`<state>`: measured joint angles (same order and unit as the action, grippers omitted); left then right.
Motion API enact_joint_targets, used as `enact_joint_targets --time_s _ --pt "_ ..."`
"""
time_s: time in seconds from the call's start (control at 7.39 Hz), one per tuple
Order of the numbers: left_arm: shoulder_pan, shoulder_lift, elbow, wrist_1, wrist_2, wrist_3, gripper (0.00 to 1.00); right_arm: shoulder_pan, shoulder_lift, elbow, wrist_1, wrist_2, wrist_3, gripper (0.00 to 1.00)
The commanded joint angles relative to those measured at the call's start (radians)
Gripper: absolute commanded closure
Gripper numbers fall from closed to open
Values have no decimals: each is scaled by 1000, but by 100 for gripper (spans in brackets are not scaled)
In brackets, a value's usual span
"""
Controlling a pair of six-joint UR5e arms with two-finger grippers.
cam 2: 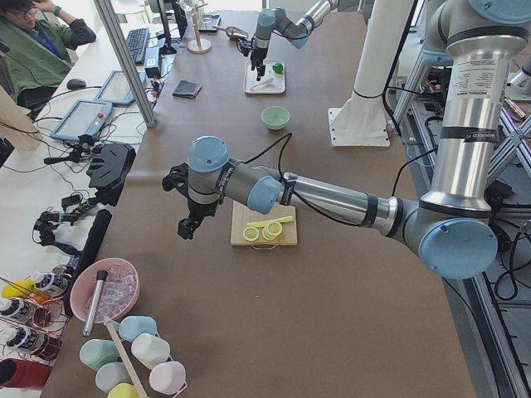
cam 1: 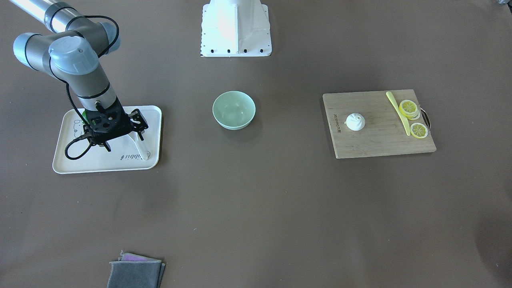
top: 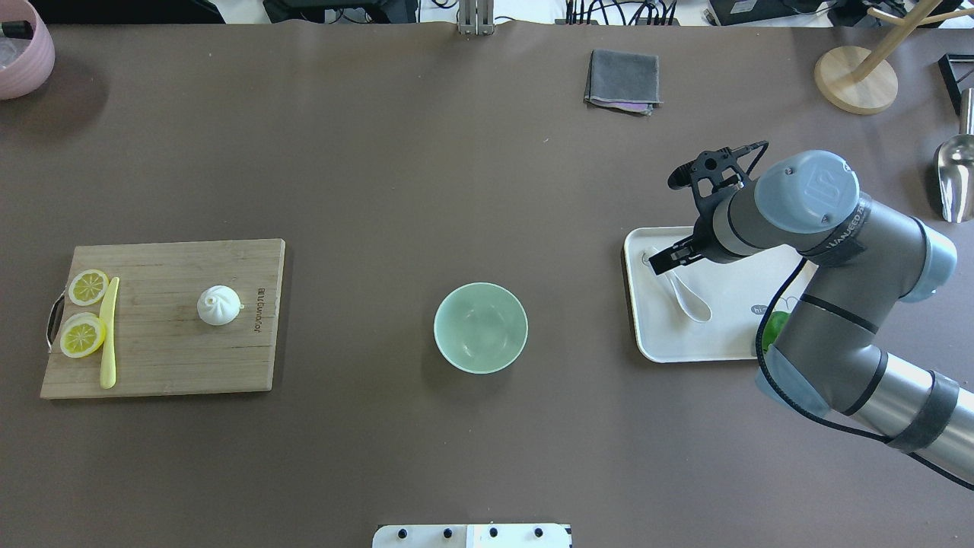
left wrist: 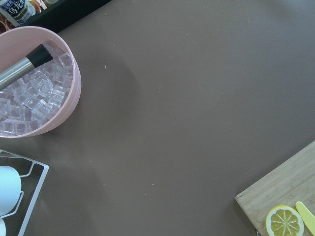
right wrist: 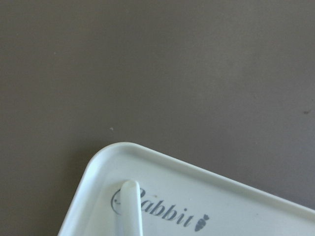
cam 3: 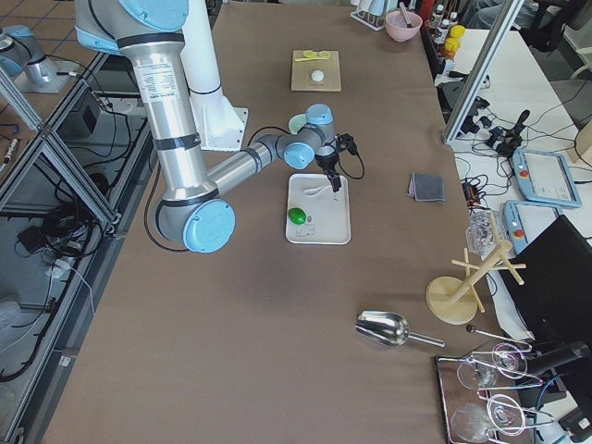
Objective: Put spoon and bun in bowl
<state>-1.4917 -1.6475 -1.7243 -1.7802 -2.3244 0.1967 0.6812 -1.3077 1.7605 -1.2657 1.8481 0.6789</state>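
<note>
The white spoon's handle (cam 1: 140, 147) is long compared with the mint-green bowl (cam 1: 233, 110), so the handle will poke out beyond the bowl's rim when I lower the spoon into it.
The white spoon (top: 689, 298) lies on a white tray (top: 723, 346) at the table's right, its handle tip near the tray's corner (right wrist: 129, 206). My right gripper (top: 671, 259) hangs open just above the spoon's handle (cam 1: 140, 148); the scoop is hidden under it in the front view. The white pleated bun (top: 219, 305) sits on a wooden cutting board (top: 167, 358) at the left. The mint-green bowl (top: 480, 327) stands empty at the table's middle. My left gripper (cam 2: 184, 225) shows only in the exterior left view, above the table beyond the board; I cannot tell if it is open.
Lemon slices (top: 88, 286) and a yellow knife (top: 109, 335) lie on the board's left end. A green object (top: 772, 329) is on the tray. A grey cloth (top: 622, 80) lies at the far edge. A pink bowl of ice (left wrist: 44, 83) stands at the far left.
</note>
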Motion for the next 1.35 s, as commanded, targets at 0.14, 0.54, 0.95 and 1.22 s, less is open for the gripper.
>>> enact_joint_targets --time_s 0.14,0.54,0.95,1.22 --pt "1 0 0 -1 -1 1 1 -43 8 -39 0 -22 -2 11" --pt "2 2 0 -1 -1 1 1 -49 13 -41 0 -32 1 48" --pt "2 9 0 -1 -1 3 1 -63 33 -44 -1 -41 4 84" --pt "2 9 0 -1 -1 3 1 -66 33 -43 -1 -55 4 100"
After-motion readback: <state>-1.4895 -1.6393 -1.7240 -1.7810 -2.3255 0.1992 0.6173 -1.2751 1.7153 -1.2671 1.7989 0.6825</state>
